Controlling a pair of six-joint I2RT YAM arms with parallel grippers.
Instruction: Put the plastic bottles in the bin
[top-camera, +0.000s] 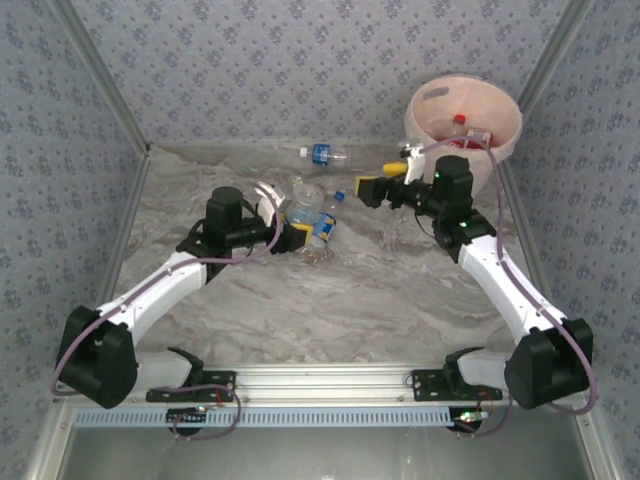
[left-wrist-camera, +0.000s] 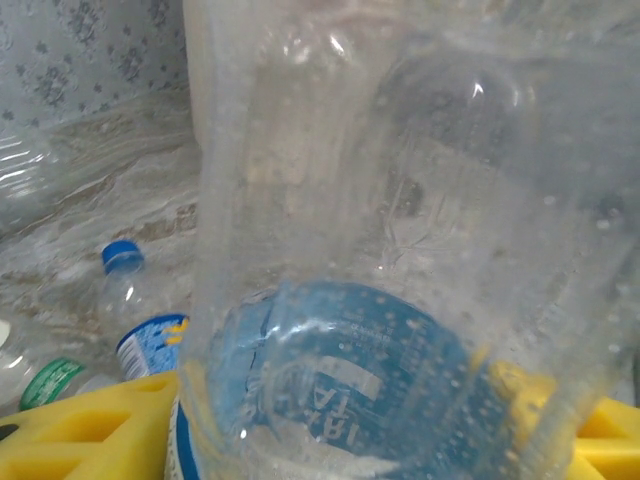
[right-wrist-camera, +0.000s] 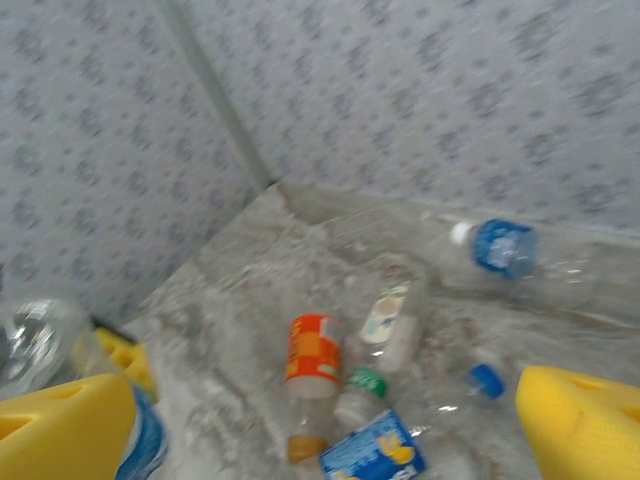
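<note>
My right gripper is to keep moving toward the held bottle's clear end (top-camera: 307, 194), which is free above my left gripper's fingers, until it can close around that end.
My left gripper (top-camera: 299, 224) is shut on a clear plastic bottle with a blue label (top-camera: 306, 203), held just above the middle of the table. In the left wrist view that bottle (left-wrist-camera: 390, 250) stands between the yellow fingers (left-wrist-camera: 90, 430). My right gripper (top-camera: 383, 178) hangs open and empty left of the cream bin (top-camera: 508, 140). A red-capped bottle (top-camera: 460, 122) lies inside the bin. Below the open right gripper (right-wrist-camera: 325, 420) lie an orange-labelled bottle (right-wrist-camera: 313, 350), a white-labelled one (right-wrist-camera: 386, 318), a green-labelled one (right-wrist-camera: 366, 384) and a blue-labelled one (right-wrist-camera: 372, 452).
Another blue-labelled bottle (top-camera: 322, 154) lies by the back wall, also seen in the right wrist view (right-wrist-camera: 505, 248). A blue-capped bottle (left-wrist-camera: 125, 262) lies on the marble table (top-camera: 330, 310) behind the left gripper. Patterned walls close in the left, back and right sides.
</note>
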